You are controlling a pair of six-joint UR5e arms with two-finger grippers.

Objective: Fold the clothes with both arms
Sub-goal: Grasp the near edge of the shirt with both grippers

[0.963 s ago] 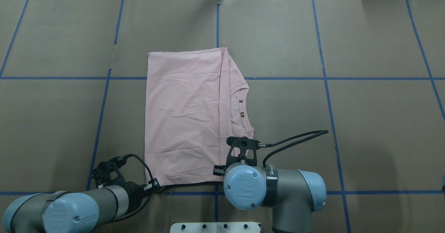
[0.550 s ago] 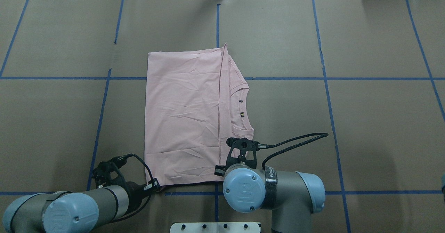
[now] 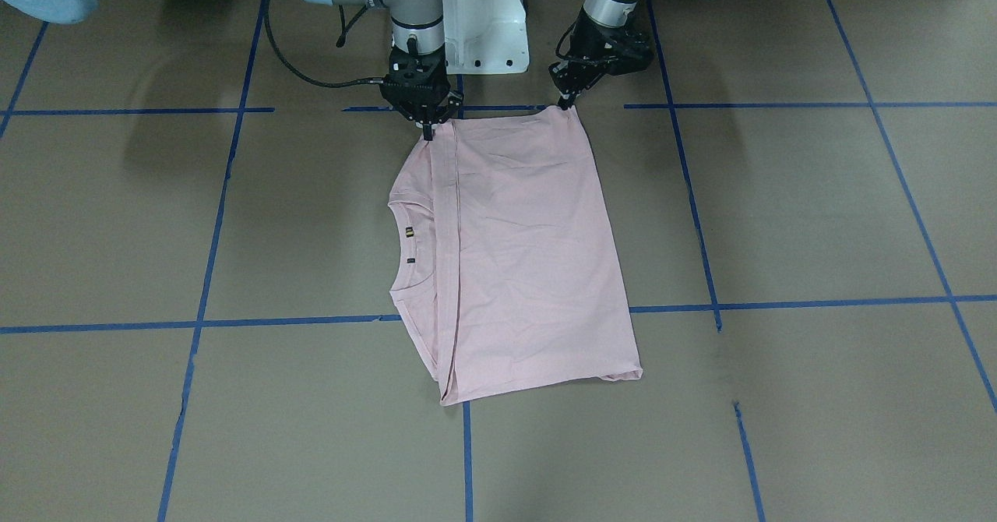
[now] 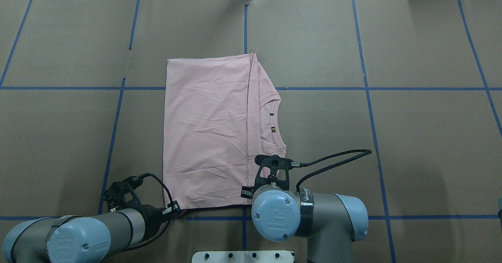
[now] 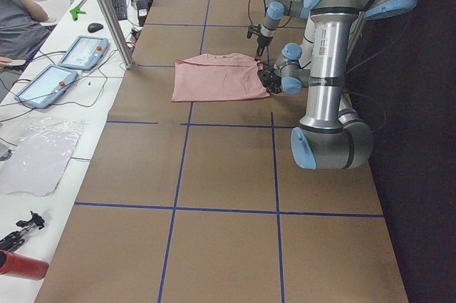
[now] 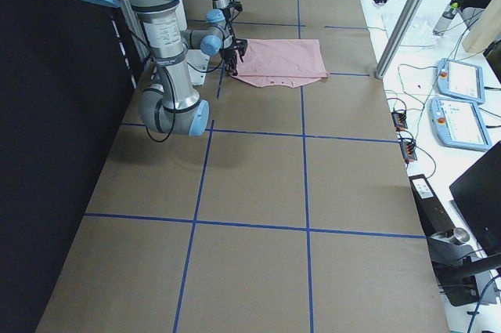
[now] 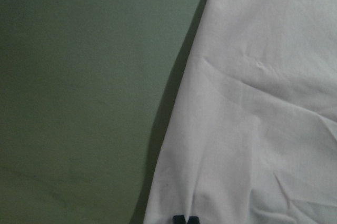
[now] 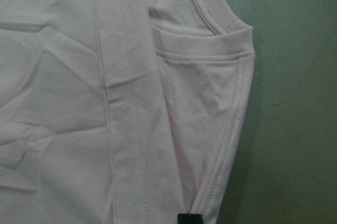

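The shirt's folded strip lies beside the gap (image 8: pixel 190 201) where my right gripper's fingers are closed. I should open the fingers, put them on both sides of the strip and outer flap (image 8: pixel 167 203), and pinch both before folding.
The pale pink T-shirt (image 4: pixel 208 137) (image 3: pixel 530 257) lies folded and flat on the brown paper, plain side up, with its collar and small tag (image 4: pixel 272 129) toward the robot's right. My left gripper (image 3: pixel 562 104) (image 7: pixel 184 220) is shut on the shirt's near left corner (image 4: pixel 181 212). In the wrist view its tips pinch the hem. My right gripper (image 3: pixel 428 131) (image 8: pixel 189 218) is shut on the near right edge, beside the folded sleeve seam. In the overhead view its own wrist hides it.
Blue tape lines (image 4: pixel 245 23) grid the table. The white pedestal base (image 3: pixel 483 23) stands just behind both grippers. A metal post (image 5: pixel 107 11), tablets (image 5: pixel 78 50) and a seated person (image 5: pixel 14 25) are on the far bench side.
The right arm's wrist joint has shifted slightly toward the near edge, and its cable moved a little. Shirt and left arm look unchanged.
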